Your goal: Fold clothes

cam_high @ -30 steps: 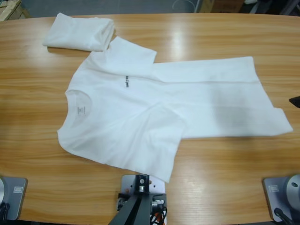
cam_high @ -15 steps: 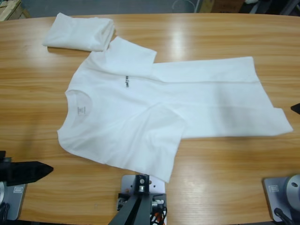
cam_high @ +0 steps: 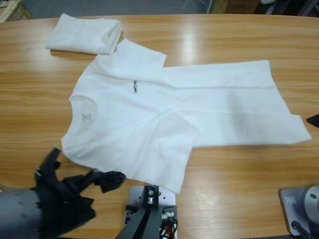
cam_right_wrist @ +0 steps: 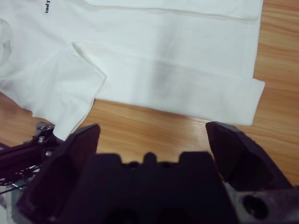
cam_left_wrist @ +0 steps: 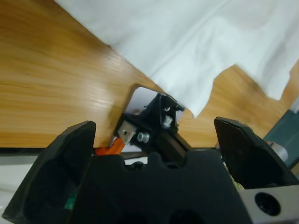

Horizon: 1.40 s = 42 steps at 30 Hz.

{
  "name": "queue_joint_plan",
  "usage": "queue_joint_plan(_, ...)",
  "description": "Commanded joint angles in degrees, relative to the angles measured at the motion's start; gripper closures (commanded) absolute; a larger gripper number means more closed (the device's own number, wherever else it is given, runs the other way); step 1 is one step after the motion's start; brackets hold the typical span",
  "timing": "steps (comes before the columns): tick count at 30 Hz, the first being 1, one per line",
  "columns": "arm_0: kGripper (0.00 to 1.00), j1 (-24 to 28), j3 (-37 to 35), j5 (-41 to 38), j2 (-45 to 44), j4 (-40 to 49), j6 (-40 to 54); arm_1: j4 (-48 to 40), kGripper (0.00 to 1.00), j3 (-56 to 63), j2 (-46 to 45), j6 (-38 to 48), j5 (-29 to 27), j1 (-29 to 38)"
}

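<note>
The shirt's near side (cam_high: 124,158) will fold over along with the near sleeve when the robot carries that sleeve across, because creases (cam_high: 152,122) run from the sleeve into the body.
A white T-shirt (cam_high: 164,109) lies spread flat on the wooden table (cam_high: 234,174), neck to the left and hem to the right. It has a tiny dark chest print (cam_high: 134,87) and a grey neck label (cam_high: 85,116). My left gripper (cam_high: 84,167) comes in from the bottom left and stands open just off the shirt's near shoulder edge. The left wrist view shows the left gripper (cam_left_wrist: 154,135) with jaws wide apart below the near sleeve (cam_left_wrist: 196,93). My right gripper (cam_high: 315,120) shows only as a black tip at the right edge. The right wrist view shows the right gripper (cam_right_wrist: 152,135) open, short of the hem (cam_right_wrist: 247,98).
A second white T-shirt (cam_high: 84,34) lies folded at the table's far left corner, touching the spread shirt's far sleeve (cam_high: 142,55). Bare wood (cam_high: 30,99) runs along the left side and along the near edge.
The left arm has swung in from the left edge, now large at the bottom left, its open gripper close to the shirt's near shoulder. The shirt and right gripper tip barely moved.
</note>
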Motion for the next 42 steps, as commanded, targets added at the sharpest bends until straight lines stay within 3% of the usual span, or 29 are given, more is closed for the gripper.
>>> queue_joint_plan(1, 0.0, -1.1, 2.0, 1.7, 6.4, -2.7, -5.5, -0.4, 0.082, 1.9, 0.2, -0.6, 0.8, 0.7)
queue_joint_plan(7, 0.008, -1.1, 2.1, 7.6, 9.1, -4.0, -6.2, -1.2, 0.082, 2.6, -0.1, -0.6, 1.4, 1.1)
queue_joint_plan(10, 0.108, -1.1, 2.7, 10.0, 11.3, -7.2, -7.8, -1.9, 0.082, 3.0, 0.1, -0.6, 1.5, 1.3)
queue_joint_plan(14, 0.138, -1.1, 2.8, 10.0, 12.7, -11.1, -8.7, -2.3, 0.082, 3.3, 0.8, -0.6, 1.6, 1.4)
queue_joint_plan(31, 0.132, -1.6, 1.3, 9.5, 20.6, -15.1, -13.9, -2.7, 0.082, 3.7, 0.0, -0.6, 1.8, 1.7)
queue_joint_plan(32, 0.207, -1.6, 1.3, 9.8, 20.7, -15.1, -13.8, -2.8, 0.082, 3.7, -0.1, -0.6, 1.8, 1.7)
queue_joint_plan(33, 0.38, -1.6, 1.3, 10.3, 20.7, -15.2, -13.9, -3.0, 0.093, 3.8, -0.2, -0.6, 2.0, 1.7)
queue_joint_plan(34, 0.489, -1.6, 1.3, 10.4, 20.6, -15.3, -14.3, -3.2, 0.097, 4.0, -0.4, -0.6, 2.1, 1.8)
queue_joint_plan(39, 0.535, -1.6, 2.6, 15.0, 21.0, -20.1, -14.1, -4.1, 0.142, 4.9, -1.6, -0.6, 2.3, 1.8)
queue_joint_plan(42, 0.823, -1.6, 3.0, 16.9, 21.7, -22.1, -13.6, -4.2, 0.142, 5.0, -1.2, -0.4, 2.2, 1.8)
